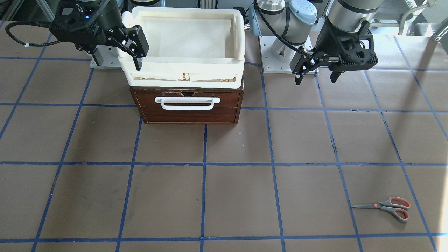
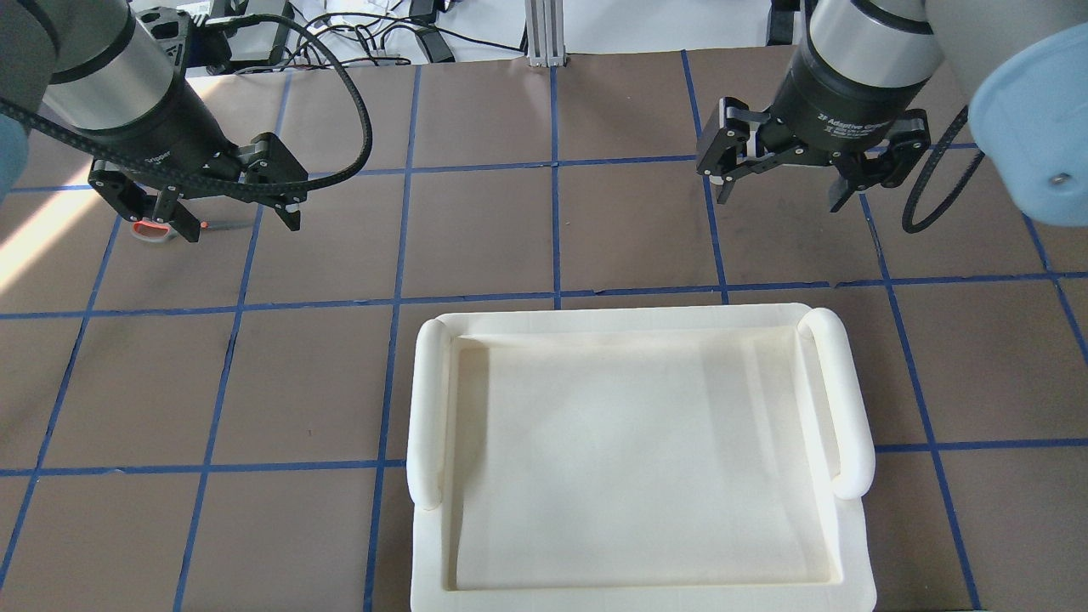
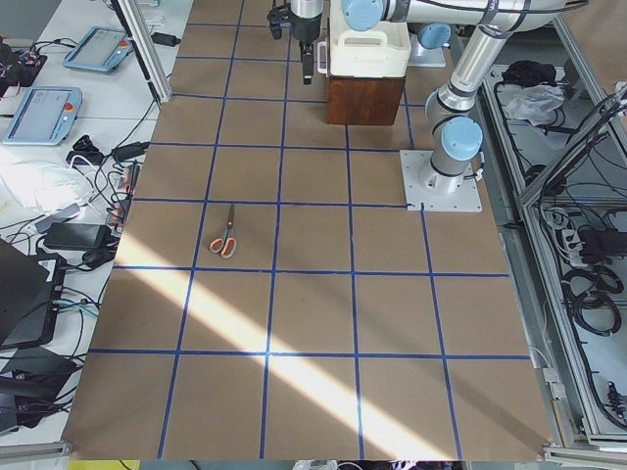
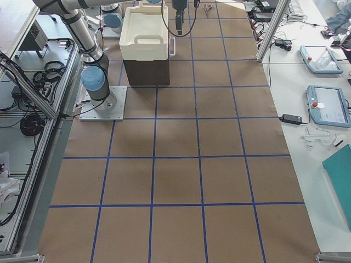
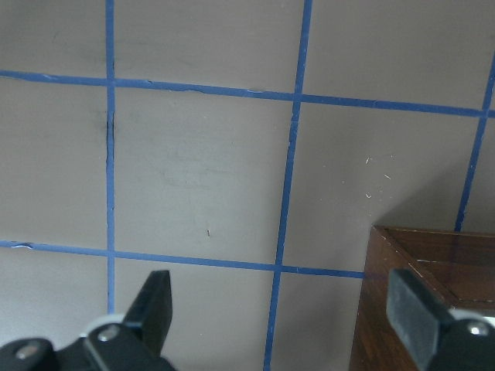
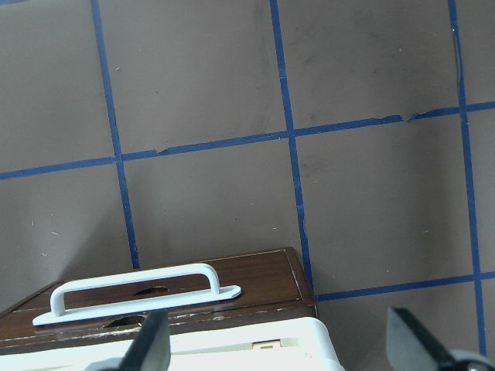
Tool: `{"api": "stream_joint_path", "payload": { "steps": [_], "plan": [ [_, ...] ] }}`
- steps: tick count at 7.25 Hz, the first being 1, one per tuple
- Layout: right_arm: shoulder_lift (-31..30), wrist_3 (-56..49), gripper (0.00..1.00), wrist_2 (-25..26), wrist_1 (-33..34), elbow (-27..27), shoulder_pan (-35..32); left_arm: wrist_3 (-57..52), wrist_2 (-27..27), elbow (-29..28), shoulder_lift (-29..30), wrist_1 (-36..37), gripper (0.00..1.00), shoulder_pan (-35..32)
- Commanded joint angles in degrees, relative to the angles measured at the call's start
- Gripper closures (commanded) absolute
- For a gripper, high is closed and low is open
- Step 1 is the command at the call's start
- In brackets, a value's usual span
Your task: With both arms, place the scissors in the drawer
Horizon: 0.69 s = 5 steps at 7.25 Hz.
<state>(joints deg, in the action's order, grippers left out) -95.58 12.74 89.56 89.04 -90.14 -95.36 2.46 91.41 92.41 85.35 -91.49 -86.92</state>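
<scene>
The blades (image 1: 363,206) are closed together, so the scissors (image 1: 383,205) will stay shut and level when I pick them up by the handles.
The scissors (image 1: 386,206) lie flat on the brown table, near the operators' edge on my left side, blades pointing toward the table's middle. They also show in the exterior left view (image 3: 224,238). In the overhead view one orange loop (image 2: 153,229) peeks from behind my left gripper. The dark wooden drawer (image 1: 189,110) is closed, its white bar handle (image 1: 188,102) facing the operators. My left gripper (image 1: 316,75) is open and empty, raised near its base, far from the scissors. My right gripper (image 1: 134,57) is open and empty, raised beside the tray's corner above the drawer.
A cream-white plastic tray (image 1: 241,52) sits on top of the drawer cabinet. The left arm's base plate (image 1: 280,66) lies behind the left gripper. Blue tape lines grid the table. The cabinet's corner (image 5: 425,294) shows in the left wrist view.
</scene>
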Motion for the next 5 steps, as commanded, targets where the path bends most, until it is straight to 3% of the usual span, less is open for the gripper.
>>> {"api": "stream_joint_path", "payload": {
  "steps": [1, 5],
  "plan": [
    [-0.39, 0.00, 0.00, 0.00, 0.00, -0.82, 0.00, 0.00, -0.09, -0.04, 0.08, 0.00, 0.00, 0.00],
    [-0.22, -0.09, 0.00, 0.18, 0.26, -0.48, 0.09, -0.61, -0.17, -0.30, 0.17, 0.09, 0.00, 0.26]
  ]
}}
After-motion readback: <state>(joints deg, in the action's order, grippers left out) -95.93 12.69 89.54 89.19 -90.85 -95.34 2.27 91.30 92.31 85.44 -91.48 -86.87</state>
